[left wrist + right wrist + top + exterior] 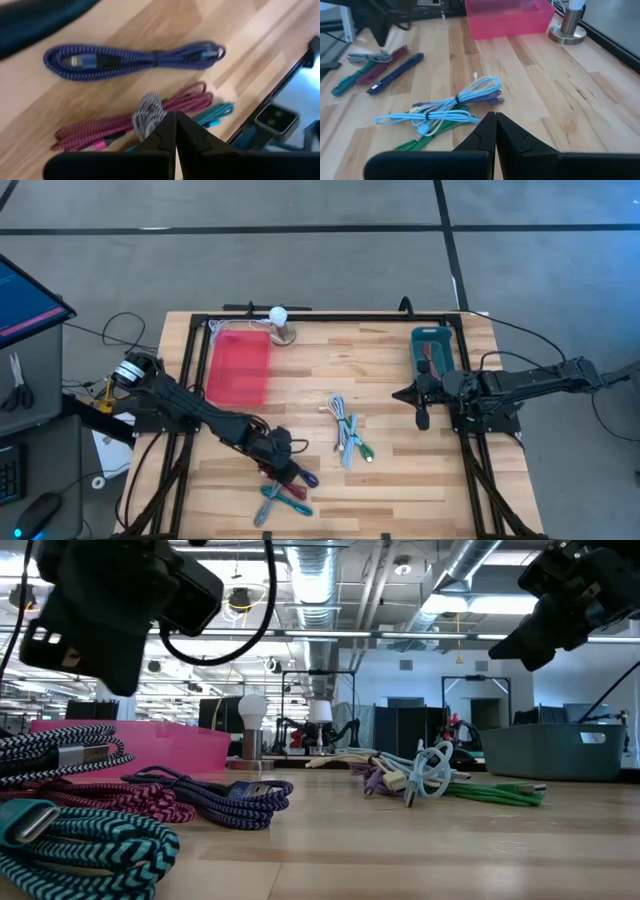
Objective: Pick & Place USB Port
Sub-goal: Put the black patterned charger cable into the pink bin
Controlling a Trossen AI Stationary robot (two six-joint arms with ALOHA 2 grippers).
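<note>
My left gripper is closed and empty next to the grey-white cable (pixel 267 507) on top of the maroon and teal ones, so next I open my fingers and lower them around its looped end (pixel 148 115).
Several braided USB cables lie in coiled bundles near the table's front edge: a blue one (pixel 135 57), a maroon one (pixel 130 122), a teal one (pixel 215 112) and a grey-white one (pixel 149 116). My left gripper (pixel 175 120) hangs shut just above them (pixel 292 475), its tips beside the grey-white cable and nothing between the fingers. In the low view it (pixel 100 630) stays clear of the cables. A second heap of light blue, green and purple cables (pixel 347 437) lies mid-table. My right gripper (pixel 422 418) hovers shut at the right, above the wood.
A pink tray (pixel 238 366) stands at the far left, with a lamp with a white bulb (pixel 280 322) beside it. A teal bin (pixel 432 348) sits at the far right. Bare wood lies between the two cable groups and along the right front.
</note>
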